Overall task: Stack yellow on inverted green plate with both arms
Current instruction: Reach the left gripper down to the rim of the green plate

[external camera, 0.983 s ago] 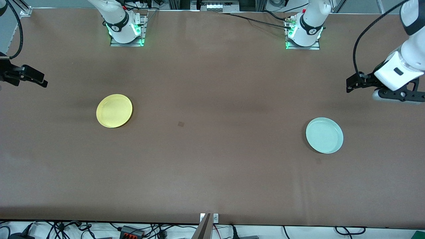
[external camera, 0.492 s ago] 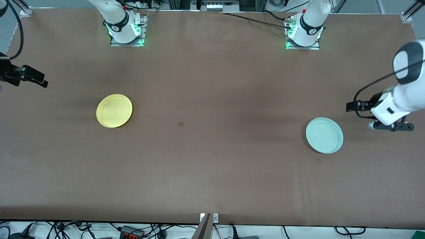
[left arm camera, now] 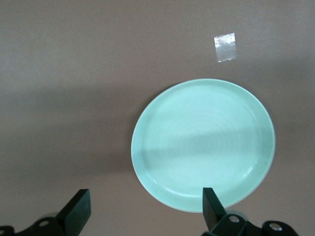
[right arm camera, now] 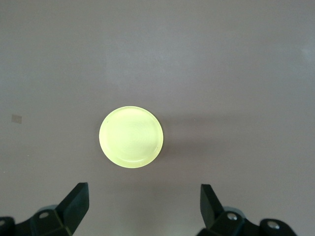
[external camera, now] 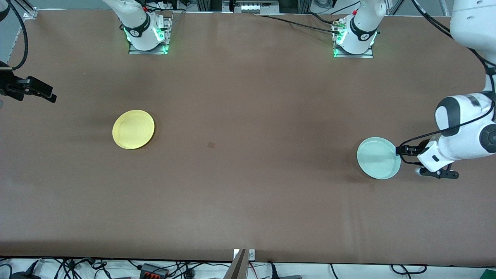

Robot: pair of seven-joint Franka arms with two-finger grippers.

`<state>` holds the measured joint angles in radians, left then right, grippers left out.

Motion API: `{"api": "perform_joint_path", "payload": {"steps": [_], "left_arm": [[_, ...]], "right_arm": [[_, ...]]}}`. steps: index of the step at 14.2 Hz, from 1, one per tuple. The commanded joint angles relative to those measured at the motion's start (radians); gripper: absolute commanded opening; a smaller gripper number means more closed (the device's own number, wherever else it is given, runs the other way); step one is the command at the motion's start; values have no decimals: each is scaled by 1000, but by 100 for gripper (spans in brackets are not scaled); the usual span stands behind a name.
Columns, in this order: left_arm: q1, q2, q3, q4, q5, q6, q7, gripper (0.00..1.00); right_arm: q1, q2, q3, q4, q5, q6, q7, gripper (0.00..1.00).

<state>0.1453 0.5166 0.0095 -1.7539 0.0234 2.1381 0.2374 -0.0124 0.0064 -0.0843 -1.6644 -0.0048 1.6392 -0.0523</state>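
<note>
I expect the plate (external camera: 379, 158) to settle flat with its base up once I turn it over, because the green plate's rim (external camera: 377, 137) forms an even circle.
The yellow plate (external camera: 133, 129) (right arm camera: 131, 136) lies rim up on the brown table toward the right arm's end. The pale green plate (external camera: 378, 158) (left arm camera: 203, 143) lies rim up toward the left arm's end. My left gripper (external camera: 399, 150) (left arm camera: 145, 196) is open and low, right beside the green plate's rim; one fingertip (left arm camera: 210, 201) overlaps the rim and the other stands off the plate. My right gripper (external camera: 48, 94) (right arm camera: 143, 189) waits open over the table's edge at the right arm's end, well away from the yellow plate, with nothing between its fingers.
A small dark square mark (external camera: 211, 145) sits mid-table between the two plates. A pale bit of tape (left arm camera: 225, 47) lies near the green plate. The arm bases (external camera: 147, 37) (external camera: 354, 40) stand along the table's edge farthest from the front camera.
My left arm has swung down and in, bringing its open gripper to the green plate's rim. The right arm and both plates have not moved.
</note>
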Motion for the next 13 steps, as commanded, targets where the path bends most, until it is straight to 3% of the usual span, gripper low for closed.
{"api": "perform_joint_path", "payload": {"steps": [1,3,8,13], "left_arm": [[43,57,-16,25,-8,46,45,94],[56,91,-16,27,-81,71,68,87],[106,143,-14,33,-281,75,232,86],[111,170,-14,43,-289,80,238,53]], "right_arm": [[-6,-8,3,-11,-3,-1,-9,100],[-6,-8,3,-11,-1,-1,-12,100],[-4,-3,3,-11,-1,-2,-12,100],[-4,-3,3,-11,-1,-4,-12,100]]}}
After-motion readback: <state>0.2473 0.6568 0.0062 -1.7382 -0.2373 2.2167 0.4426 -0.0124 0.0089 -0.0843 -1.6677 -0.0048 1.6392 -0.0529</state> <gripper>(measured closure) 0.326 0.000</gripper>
